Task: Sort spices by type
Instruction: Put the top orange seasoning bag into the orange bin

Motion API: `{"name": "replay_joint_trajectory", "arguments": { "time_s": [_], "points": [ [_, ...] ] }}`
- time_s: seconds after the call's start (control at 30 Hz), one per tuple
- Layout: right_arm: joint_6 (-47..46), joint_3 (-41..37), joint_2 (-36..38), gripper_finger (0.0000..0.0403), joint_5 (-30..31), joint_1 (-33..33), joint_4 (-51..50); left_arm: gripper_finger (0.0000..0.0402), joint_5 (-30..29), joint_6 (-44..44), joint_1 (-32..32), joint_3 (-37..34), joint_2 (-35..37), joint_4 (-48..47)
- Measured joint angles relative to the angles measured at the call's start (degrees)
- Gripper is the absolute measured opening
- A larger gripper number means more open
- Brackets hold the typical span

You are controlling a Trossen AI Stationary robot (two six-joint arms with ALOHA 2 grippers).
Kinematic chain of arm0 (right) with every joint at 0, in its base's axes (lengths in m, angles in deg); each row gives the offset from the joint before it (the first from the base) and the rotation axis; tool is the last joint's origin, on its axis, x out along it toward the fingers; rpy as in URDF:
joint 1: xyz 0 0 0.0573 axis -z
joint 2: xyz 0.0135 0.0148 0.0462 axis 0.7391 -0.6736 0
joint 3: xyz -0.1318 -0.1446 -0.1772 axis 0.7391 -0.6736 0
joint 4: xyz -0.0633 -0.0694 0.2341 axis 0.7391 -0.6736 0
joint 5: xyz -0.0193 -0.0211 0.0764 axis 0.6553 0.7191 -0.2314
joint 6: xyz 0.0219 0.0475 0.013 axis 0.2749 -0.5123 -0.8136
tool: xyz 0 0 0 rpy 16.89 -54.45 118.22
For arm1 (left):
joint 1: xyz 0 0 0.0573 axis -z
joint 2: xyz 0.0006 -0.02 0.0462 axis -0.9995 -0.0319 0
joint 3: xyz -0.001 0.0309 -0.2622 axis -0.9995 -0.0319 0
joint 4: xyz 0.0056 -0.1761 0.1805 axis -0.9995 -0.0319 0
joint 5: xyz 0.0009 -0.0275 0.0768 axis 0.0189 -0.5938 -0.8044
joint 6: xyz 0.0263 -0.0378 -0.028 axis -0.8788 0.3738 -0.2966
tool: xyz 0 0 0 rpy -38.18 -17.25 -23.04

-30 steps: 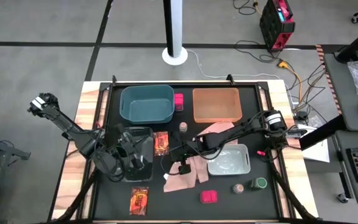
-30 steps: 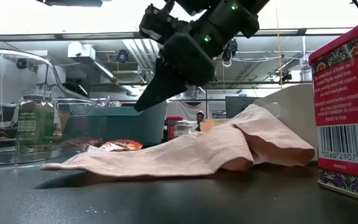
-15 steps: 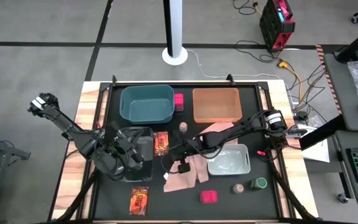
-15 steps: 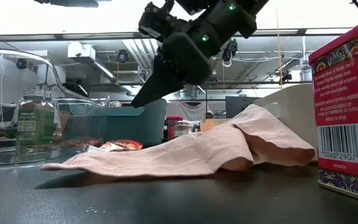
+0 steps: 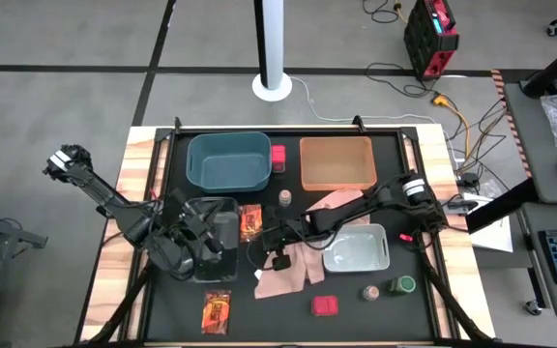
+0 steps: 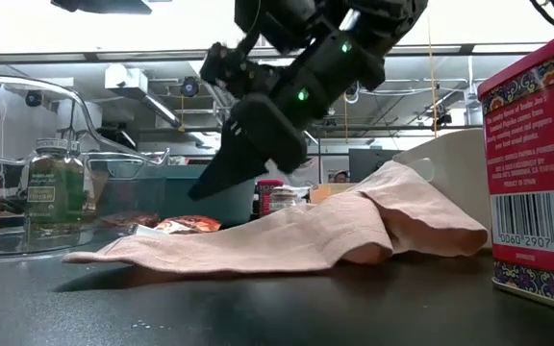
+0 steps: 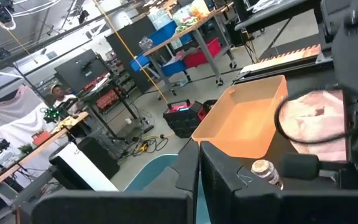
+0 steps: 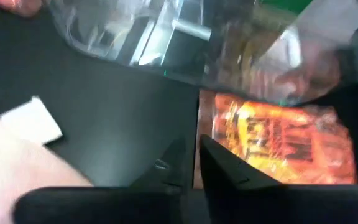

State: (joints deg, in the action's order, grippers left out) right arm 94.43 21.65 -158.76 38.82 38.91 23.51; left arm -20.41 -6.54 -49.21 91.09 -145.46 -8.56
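The orange-red packet's brown end [image 8: 206, 111] is clear of the pink cloth and in front of the robot's fingers, so the right gripper should keep going down and close on that edge [image 8: 201, 129] of the packet.
An orange-red packet [image 5: 250, 221] lies flat on the black mat beside the clear bin [image 5: 222, 215]; the right wrist view shows this packet [image 8: 272, 140] just ahead of the fingers. My right gripper [image 5: 261, 240] is shut and hovers low, tip down [image 6: 200, 190], close to the packet [image 6: 188, 225]. My left gripper [image 5: 190, 230] waits shut over the clear bin. A jar [image 6: 54, 190] stands in that bin. A second packet [image 5: 217, 311], pink boxes [image 5: 278, 156] [image 5: 325, 305], brownish jars [image 5: 284, 198] [image 5: 369, 292] and a green-lidded jar [image 5: 400, 285] stand on the mat.
The teal bin [image 5: 228, 160] and orange bin [image 5: 337, 162] sit at the far edge. The grey bin [image 5: 358, 248] is on the right, with the pink cloth [image 5: 293, 271] spread beside it under my right arm. A pink tin [image 6: 537, 173] stands close to the low camera.
My right gripper has moved down and toward the table's left, nearer the orange-red packet beside the clear bin. Its fingers stay shut. Nothing on the table has moved.
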Motion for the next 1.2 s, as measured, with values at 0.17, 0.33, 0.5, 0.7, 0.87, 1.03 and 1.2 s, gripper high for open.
{"name": "replay_joint_trajectory", "arguments": {
  "time_s": [0.17,0.33,0.5,0.7,0.87,1.03,1.2],
  "points": [
    [-3.77,0.65,-0.95,0.0131,0.46,0.16,0.43,0.0,-0.02,0.0,-0.11,0.0,-0.07,-0.06],
    [-3.95,1.97,-3.64,0.0233,3.03,0.16,1.79,0.0,-0.02,-0.01,-0.11,0.0,-0.07,-0.2],
    [-5.38,4.25,-7.77,0.0277,3.95,0.41,2.95,0.0,-0.02,-0.1,-0.34,0.0,-0.17,-0.52],
    [-11.5,7.54,-10.67,0.0251,2.43,1.59,0.15,0.0,0.0,-0.2,-0.66,0.0,-0.33,-0.87],
    [-12.74,8.17,-10.39,0.0194,2.35,2.35,-3.54,0.0,0.0,-0.2,-0.76,0.0,-0.33,-0.87],
    [-12.59,8.04,-10.04,0.0128,2.91,2.48,-4.24,0.0,0.0,-0.2,-0.83,0.0,-0.37,-0.96],
    [-12.31,7.98,-10.02,0.0044,2.91,2.58,-4.92,0.0,0.01,-0.2,-0.83,0.0,-0.37,-1.07]
  ]
}}
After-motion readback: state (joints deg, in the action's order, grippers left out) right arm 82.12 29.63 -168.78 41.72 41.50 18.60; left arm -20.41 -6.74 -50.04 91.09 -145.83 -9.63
